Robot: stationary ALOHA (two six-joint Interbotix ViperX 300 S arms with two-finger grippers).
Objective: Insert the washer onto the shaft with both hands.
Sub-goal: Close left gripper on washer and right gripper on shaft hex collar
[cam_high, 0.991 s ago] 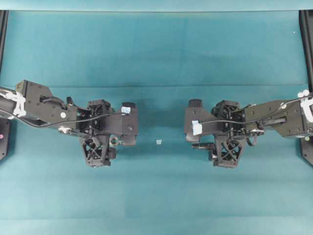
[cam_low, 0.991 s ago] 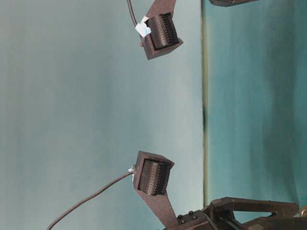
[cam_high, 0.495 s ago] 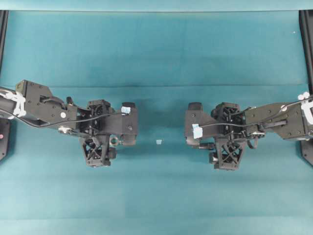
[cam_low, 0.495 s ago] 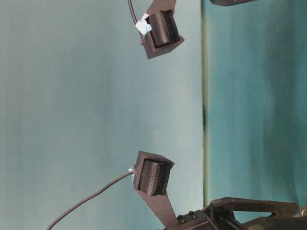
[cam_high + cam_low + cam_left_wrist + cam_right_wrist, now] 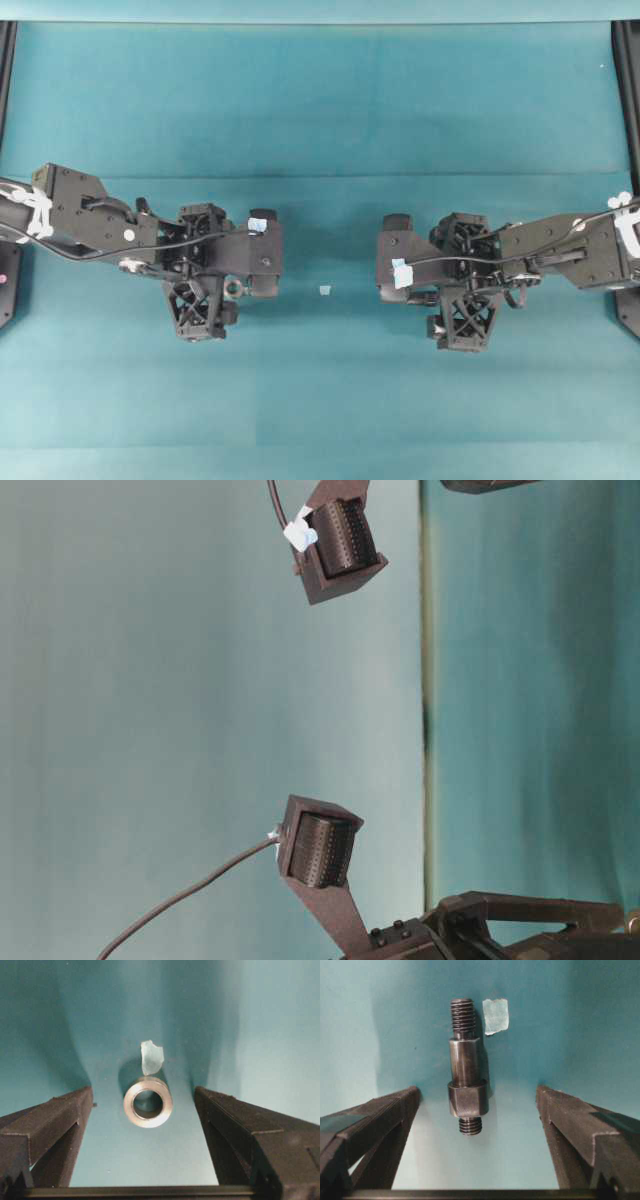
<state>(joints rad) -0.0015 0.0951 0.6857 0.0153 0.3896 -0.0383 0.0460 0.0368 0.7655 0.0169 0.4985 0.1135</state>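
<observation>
The washer's hole [image 5: 148, 1103] is wide and smooth inside. So I expect the washer to slip straight over the shaft's threaded end as I push it on.
The washer [image 5: 148, 1102], a thick grey metal ring, lies flat on the teal mat between the fingers of my left gripper [image 5: 144, 1091], which is open and does not touch it. From overhead the washer [image 5: 233, 288] peeks out beside the left gripper [image 5: 265, 253]. The shaft [image 5: 466, 1067], a dark stepped cylinder threaded at both ends, lies on the mat. Its near end reaches between the fingers of my open right gripper [image 5: 477, 1090] without contact. Overhead, the right gripper [image 5: 392, 257] covers only part of the shaft.
A pale blue tape scrap [image 5: 151, 1057] lies just beyond the washer, another tape scrap [image 5: 496, 1016] beside the shaft's far end, and a third tape square [image 5: 324, 290] on the mat between the two grippers. Black frame rails [image 5: 630, 60] stand at the table's side edges.
The right gripper has shifted slightly toward the front over the shaft, which showed beside it overhead and is now partly covered. The left arm has not moved.
</observation>
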